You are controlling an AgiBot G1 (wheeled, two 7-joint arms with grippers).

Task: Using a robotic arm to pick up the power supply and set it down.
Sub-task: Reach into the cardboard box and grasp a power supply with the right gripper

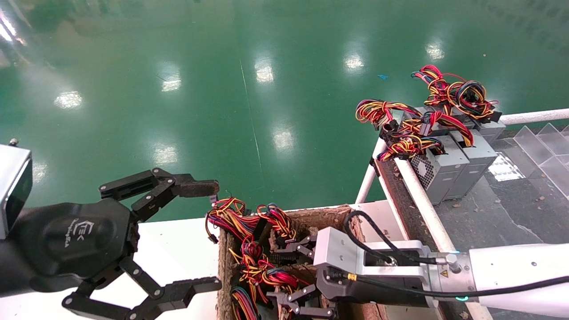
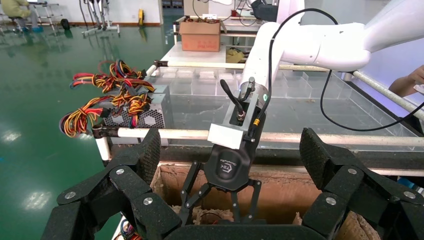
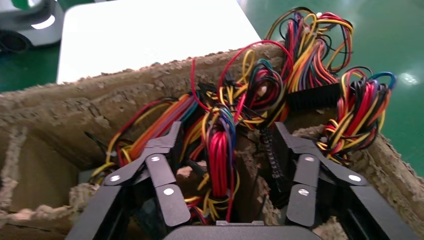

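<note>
I expect the hidden power supply to come along and hang at a slant when I lift, because the wire bundle [image 1: 280, 278] between my fingers goes down into the cardboard box [image 3: 214, 202].
My right gripper [image 1: 284, 275] on the robotic arm [image 1: 511, 271] reaches down into a torn cardboard box [image 1: 331, 214]. It is open, and its fingers [image 3: 167, 145] straddle a red, yellow and black wire bundle [image 3: 218, 150] of a power supply whose grey casing is hidden. More wires [image 1: 249, 240] spill over the box rim. Several grey power supply units [image 1: 449, 169] with wire bundles stand on the belt at the right, also in the left wrist view [image 2: 145, 116]. My left gripper [image 1: 202, 238] hangs open beside the box over the white table, holding nothing.
A white table [image 1: 178, 253] lies left of the box. White rails [image 1: 418, 191] edge the dark belt [image 1: 511, 209]; clear dividers [image 1: 549, 142] stand at far right. The green floor [image 1: 249, 89] lies beyond. A cardboard carton [image 2: 200, 35] sits far back.
</note>
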